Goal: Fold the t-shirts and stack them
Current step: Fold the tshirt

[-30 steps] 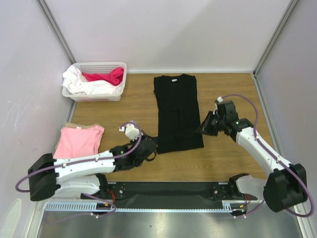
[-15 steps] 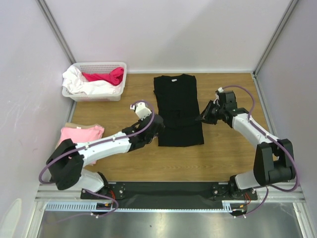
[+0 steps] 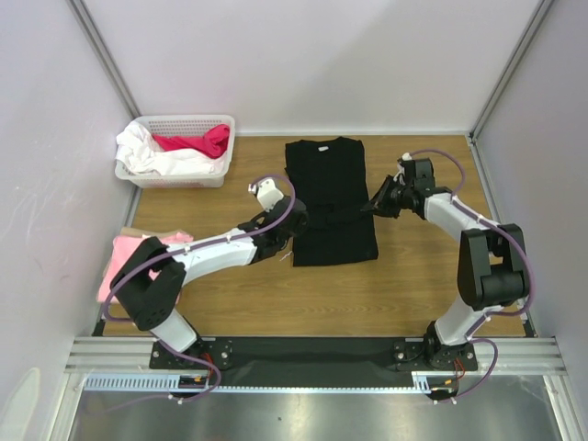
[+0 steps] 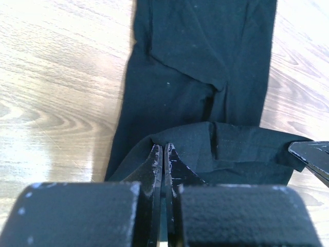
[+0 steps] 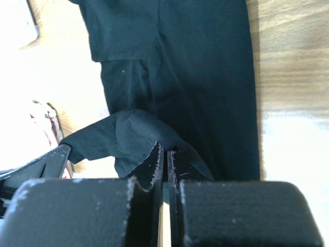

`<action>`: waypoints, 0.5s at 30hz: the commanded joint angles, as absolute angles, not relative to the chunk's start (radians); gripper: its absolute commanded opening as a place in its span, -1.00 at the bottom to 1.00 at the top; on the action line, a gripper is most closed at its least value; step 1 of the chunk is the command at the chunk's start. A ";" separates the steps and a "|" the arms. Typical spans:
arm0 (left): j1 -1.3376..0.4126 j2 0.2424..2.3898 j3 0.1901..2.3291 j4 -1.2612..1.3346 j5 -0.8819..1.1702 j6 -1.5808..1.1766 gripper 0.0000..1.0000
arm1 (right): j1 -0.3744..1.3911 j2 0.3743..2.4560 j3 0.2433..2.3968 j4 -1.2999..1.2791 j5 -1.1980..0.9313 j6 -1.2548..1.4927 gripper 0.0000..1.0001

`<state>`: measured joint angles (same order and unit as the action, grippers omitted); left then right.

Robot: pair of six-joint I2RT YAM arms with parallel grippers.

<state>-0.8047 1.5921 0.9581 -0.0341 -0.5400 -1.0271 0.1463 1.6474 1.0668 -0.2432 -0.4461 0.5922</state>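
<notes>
The hem (image 3: 334,215) is stretched straight across the black t-shirt's side edges, so my left gripper should continue toward the collar (image 3: 323,148) and let go once the hem lies flat.
The black t-shirt (image 3: 326,175) lies lengthwise on the table, sleeves folded in, collar at the far end. Its bottom hem is lifted and carried over the lower half. My left gripper (image 3: 292,231) is shut on the hem's left corner; the wrist view shows the black cloth (image 4: 205,77) pinched between my closed jaws. My right gripper (image 3: 372,206) is shut on the hem's right corner, with the cloth (image 5: 205,77) draped from its jaws. The light pink t-shirt (image 3: 118,262) lies folded at the table's left edge, partly hidden by my left arm.
A white basket (image 3: 220,124) with white and magenta cloth stands at the far left corner. Grey walls close in the table on three sides. Bare wood shows right of the black shirt (image 3: 423,266).
Both grippers moved away from me with the black shirt's bottom hem, folding it up over the body. The visible shirt has grown shorter at its near end.
</notes>
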 commanded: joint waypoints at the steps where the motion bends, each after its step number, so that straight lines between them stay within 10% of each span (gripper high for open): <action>1: -0.773 1.605 1.003 -0.008 -0.519 -1.003 -0.99 | 0.138 1.684 1.124 -0.183 -0.469 0.578 -1.00; 15: -0.686 1.715 1.043 0.049 -0.408 -0.997 -0.99 | 0.132 1.841 1.255 -0.233 -0.479 0.545 -1.00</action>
<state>-0.6987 1.7042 0.9997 -0.0059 -0.4389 -1.0218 0.1417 1.8282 1.2030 -0.2394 -0.4793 0.5709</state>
